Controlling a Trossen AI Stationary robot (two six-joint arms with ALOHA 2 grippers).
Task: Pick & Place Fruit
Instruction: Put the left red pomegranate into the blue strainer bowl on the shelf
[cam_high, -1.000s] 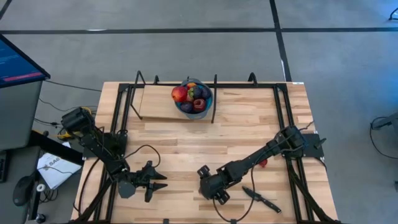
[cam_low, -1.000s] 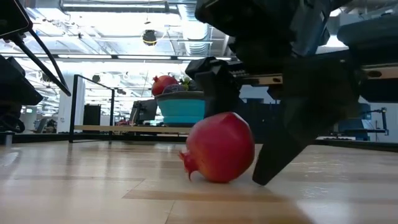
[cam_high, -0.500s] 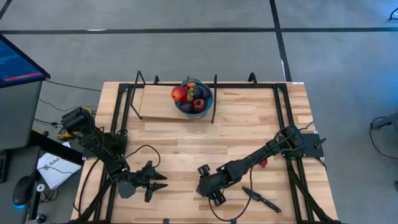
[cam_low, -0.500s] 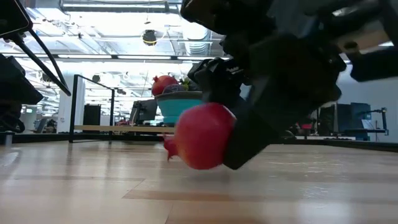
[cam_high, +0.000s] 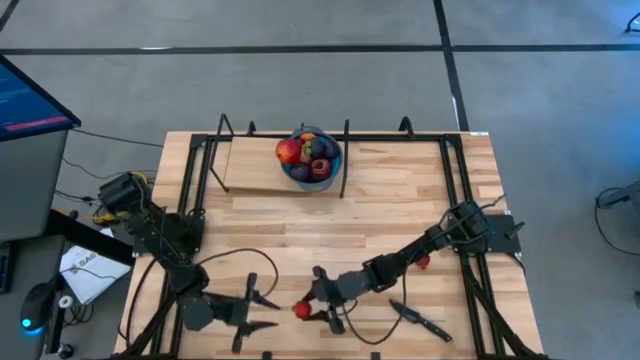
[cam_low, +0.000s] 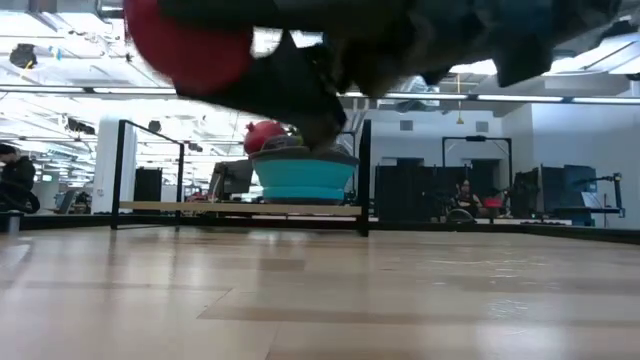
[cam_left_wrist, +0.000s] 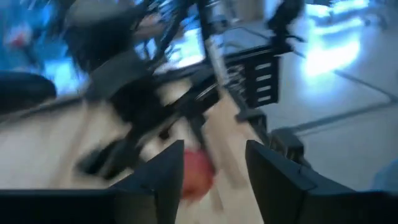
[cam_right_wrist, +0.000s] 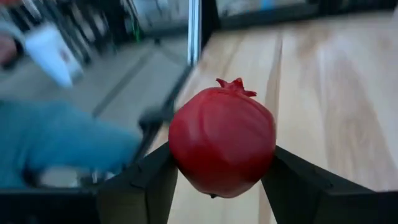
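The blue bowl (cam_high: 311, 160) is on my left gripper's side, and my right gripper is holding the pomegranate (cam_high: 302, 310). Next, my left gripper takes over the pomegranate before placing it.
A red pomegranate (cam_right_wrist: 222, 140) sits between the fingers of my right gripper (cam_high: 308, 309), near the table's near edge. In the low view the pomegranate (cam_low: 185, 40) hangs high above the wood. My left gripper (cam_high: 262, 313) is open just to the left of it, fingers pointing at it. In the left wrist view the pomegranate (cam_left_wrist: 198, 171) shows between those open fingers, farther off. The blue bowl (cam_high: 312, 158) at the far edge holds several red and purple fruits. One small red fruit (cam_high: 423, 262) lies on the table under the right arm. My right gripper pinches the pomegranate across its round body (cam_right_wrist: 180, 146), one finger (cam_right_wrist: 146, 180) on each side. The fingers come about level from the table's right. The pomegranate is lifted clear of the table, its crown (cam_right_wrist: 231, 83) pointing away from the gripper.
A black-handled knife (cam_high: 420, 318) lies near the near edge, right of the right gripper. A black metal frame (cam_high: 345, 160) stands along the far edge beside the bowl, and a pale board (cam_high: 250, 165) lies to the bowl's left. Bare wood (cam_high: 300, 230) spans the table's middle.
My right gripper has lifted the pomegranate off the table and carried it toward the left and near edges; it now hangs clear above the wood. My left gripper has moved toward the near edge and somewhat right, closer to the pomegranate.
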